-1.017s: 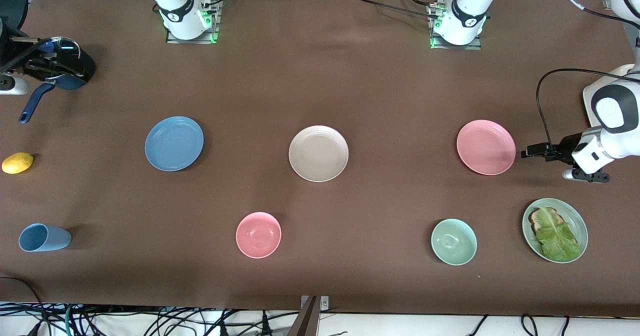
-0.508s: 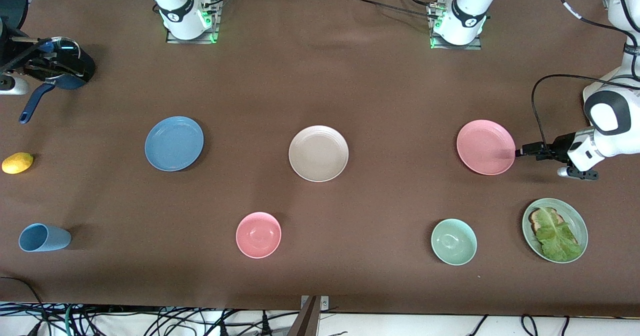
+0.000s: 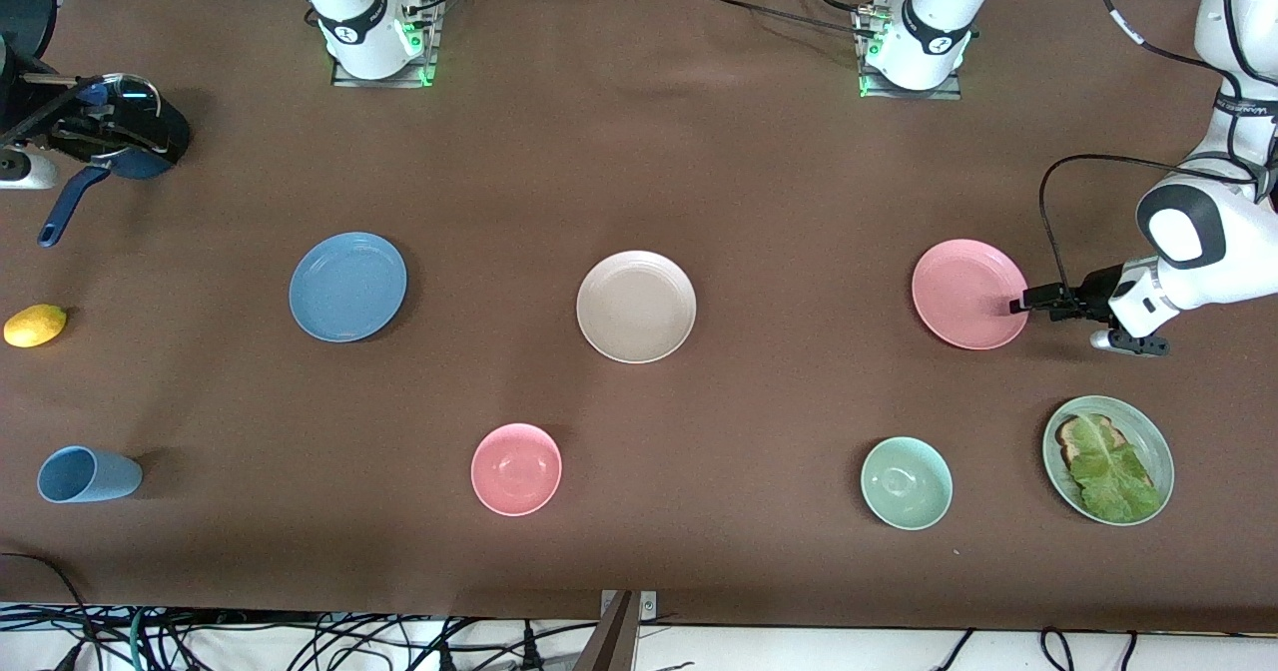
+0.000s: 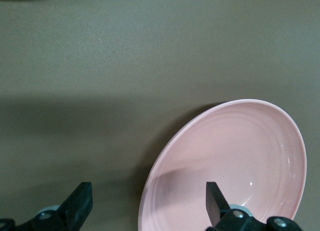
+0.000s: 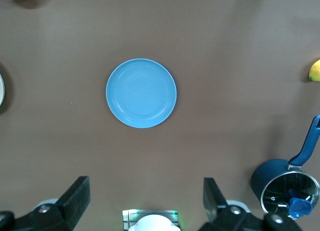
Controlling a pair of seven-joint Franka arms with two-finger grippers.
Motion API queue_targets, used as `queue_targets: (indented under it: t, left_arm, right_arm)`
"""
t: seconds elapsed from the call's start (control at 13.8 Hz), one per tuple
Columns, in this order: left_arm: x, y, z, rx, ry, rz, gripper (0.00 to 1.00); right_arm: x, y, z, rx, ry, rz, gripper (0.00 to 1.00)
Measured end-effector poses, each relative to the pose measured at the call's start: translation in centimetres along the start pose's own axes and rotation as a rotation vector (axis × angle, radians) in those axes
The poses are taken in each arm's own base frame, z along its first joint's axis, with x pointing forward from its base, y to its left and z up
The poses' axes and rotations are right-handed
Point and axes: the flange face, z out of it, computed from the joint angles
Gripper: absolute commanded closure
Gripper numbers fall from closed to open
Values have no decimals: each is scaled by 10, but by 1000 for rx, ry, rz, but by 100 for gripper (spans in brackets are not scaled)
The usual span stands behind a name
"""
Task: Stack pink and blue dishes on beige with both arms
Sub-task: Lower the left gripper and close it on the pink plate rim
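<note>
I expect the pink plate (image 3: 967, 295) to hide almost all of the beige plate (image 3: 636, 307) when I carry it over, because both rims look about the same width.
The pale pink plate (image 3: 969, 294) lies toward the left arm's end of the table. My left gripper (image 3: 1020, 305) is low at its rim, open. In the left wrist view the pink plate (image 4: 235, 156) has its rim between the two fingers of the left gripper (image 4: 147, 206), one finger over the plate, one outside it. The beige plate (image 3: 636, 306) sits mid-table and the blue plate (image 3: 347, 287) toward the right arm's end. My right gripper (image 5: 146, 198) hangs open and empty, high over the table, with the blue plate (image 5: 141, 93) below it; it is at the left edge of the front view.
Nearer the front camera are a pink bowl (image 3: 516, 468), a pale green bowl (image 3: 906, 482), a green plate with toast and lettuce (image 3: 1108, 459) and a blue cup (image 3: 85, 474). A lemon (image 3: 35, 325) and a lidded blue pot (image 3: 130, 132) lie at the right arm's end.
My left gripper has slid from beside the pink plate toward it, and its fingers now straddle the rim. The plates and the right arm have not moved.
</note>
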Motion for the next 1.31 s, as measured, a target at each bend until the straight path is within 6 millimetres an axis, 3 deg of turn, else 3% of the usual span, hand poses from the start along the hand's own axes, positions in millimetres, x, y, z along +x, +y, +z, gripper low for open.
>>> queue_targets:
  t: [0.29, 0.58, 0.8, 1.16, 1.31]
  left_arm:
    - [-9, -5, 6, -10, -8, 59, 0]
    - [-20, -6, -2, -9, -2, 72, 0]
    - [-31, -2, -8, -7, -1, 70, 13]
    - [-32, 4, -1, -4, 38, 50, 13]
    - [-32, 5, 3, 3, 39, 51, 18]
  right_arm:
    - [0, -2, 0, -1, 0, -3, 0]
    - [0, -2, 0, -1, -1, -3, 0]
    - [-1, -2, 1, 0, -9, -3, 0]
    - [-1, -2, 1, 0, -11, -4, 0]
    - [-1, -2, 1, 0, -12, -3, 0]
